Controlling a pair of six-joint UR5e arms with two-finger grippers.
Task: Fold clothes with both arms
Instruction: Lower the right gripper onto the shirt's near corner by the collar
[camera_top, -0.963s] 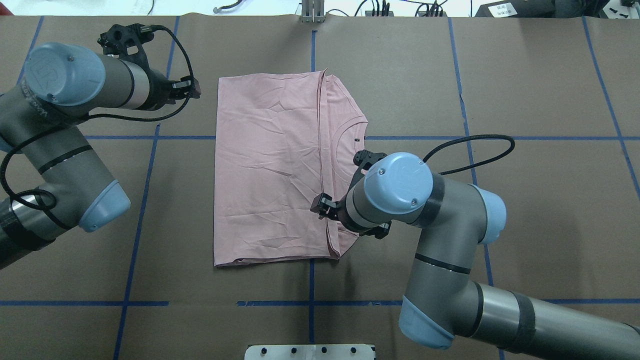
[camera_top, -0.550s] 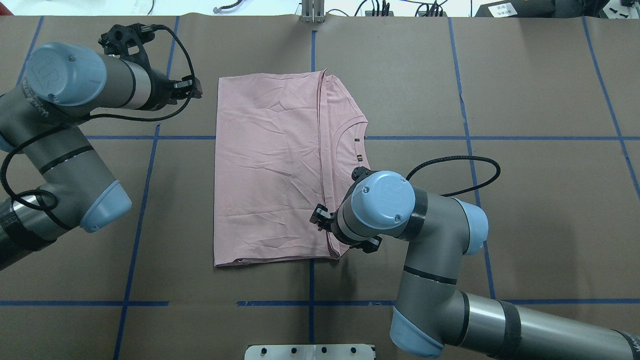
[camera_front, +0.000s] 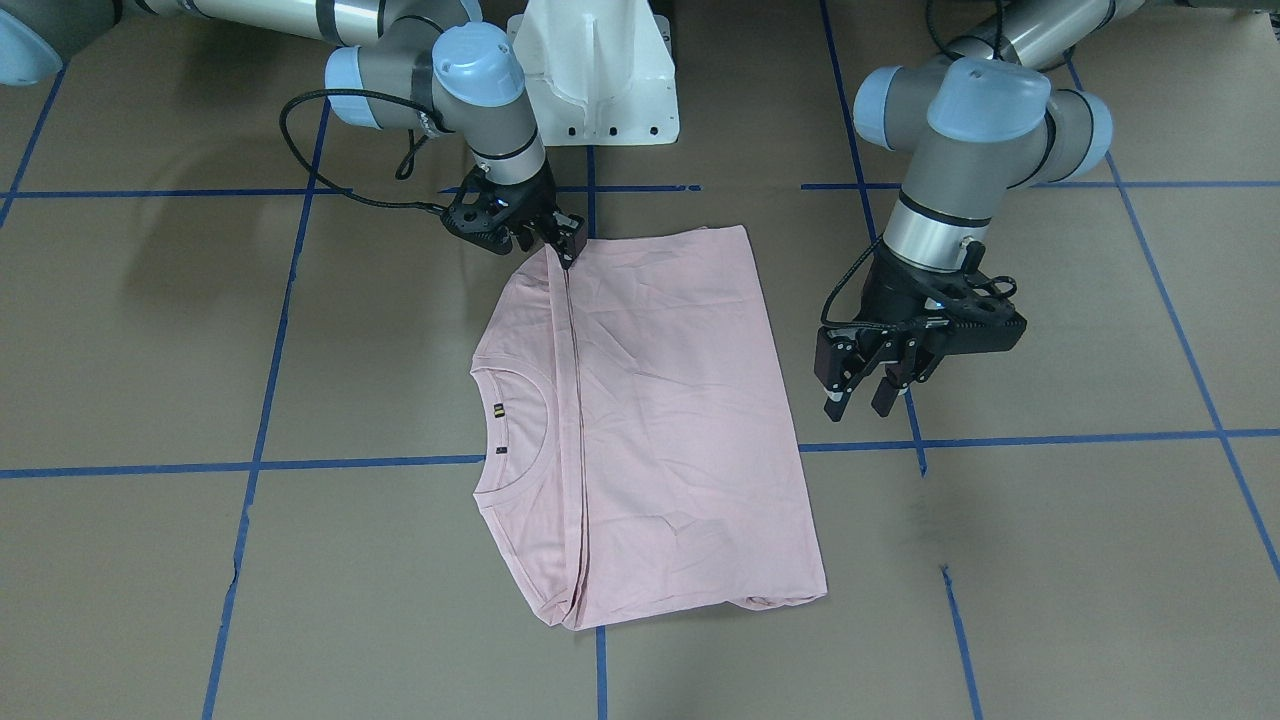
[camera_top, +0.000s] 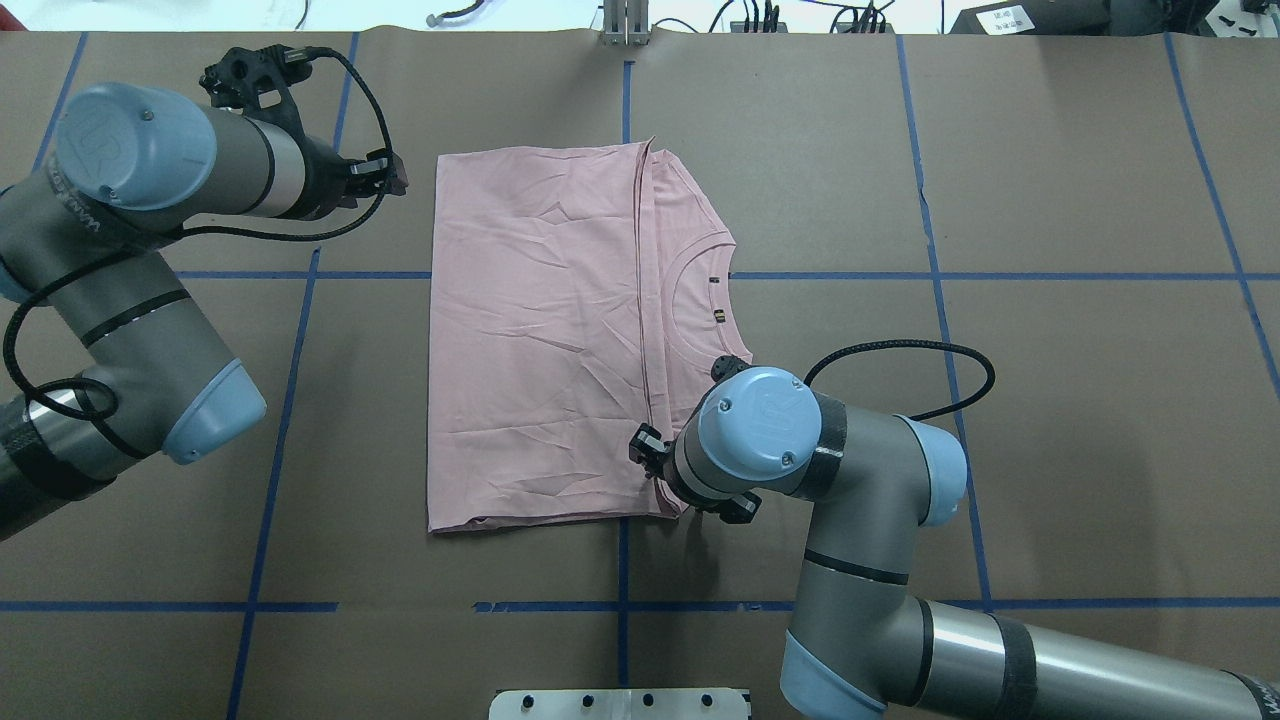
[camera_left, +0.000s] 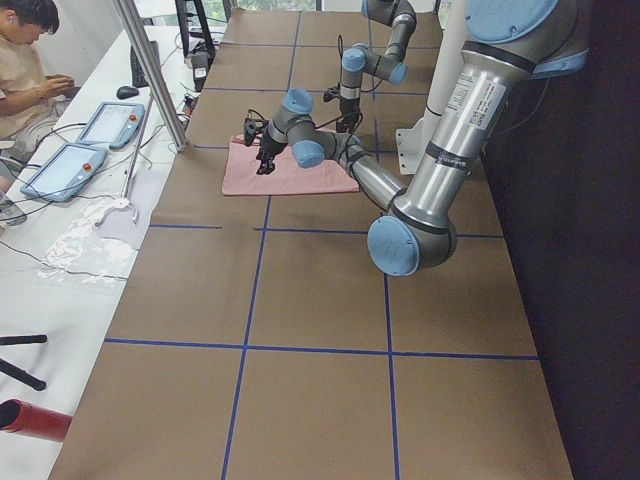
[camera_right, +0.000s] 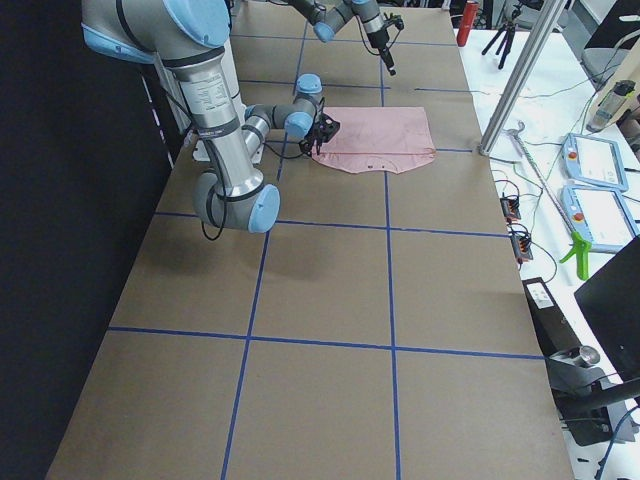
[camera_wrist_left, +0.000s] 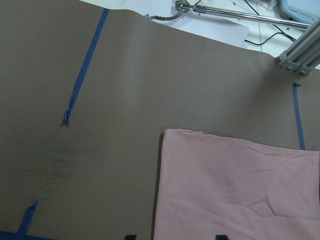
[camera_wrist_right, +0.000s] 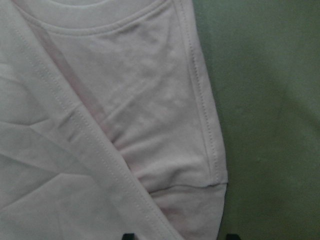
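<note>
The pale pink T-shirt (camera_front: 690, 414) is lying flat with its folded layers (camera_front: 577, 420) on top of each other, so I expect the whole T-shirt to slide and stay folded when I pull its near edge.
The pale pink T-shirt (camera_top: 540, 340) lies flat, folded lengthwise, its collar (camera_top: 700, 290) toward the table's right. No cartoon or lettering shows. It also shows in the front view (camera_front: 670, 420). My right gripper (camera_front: 565, 250) is open, low over the fold line at the shirt's corner nearest the robot. In the right wrist view (camera_wrist_right: 177, 236) its fingertips straddle the shirt's bottom hem. In the overhead view the right wrist (camera_top: 755, 430) hides most of it. My left gripper (camera_front: 860, 395) is open and empty, above bare table beside the shirt's far left corner (camera_wrist_left: 165, 132).
The white pedestal base (camera_front: 600, 80) stands at the robot's edge of the table. Blue tape lines (camera_top: 290, 400) cross the brown table. An aluminium post (camera_top: 625, 25) stands at the far edge. Tablets and an operator (camera_left: 25, 60) are beyond the far edge.
My right arm has slid along the fold line toward the robot's side, to the shirt's near corner. The left arm has barely moved. The shirt has not shifted.
</note>
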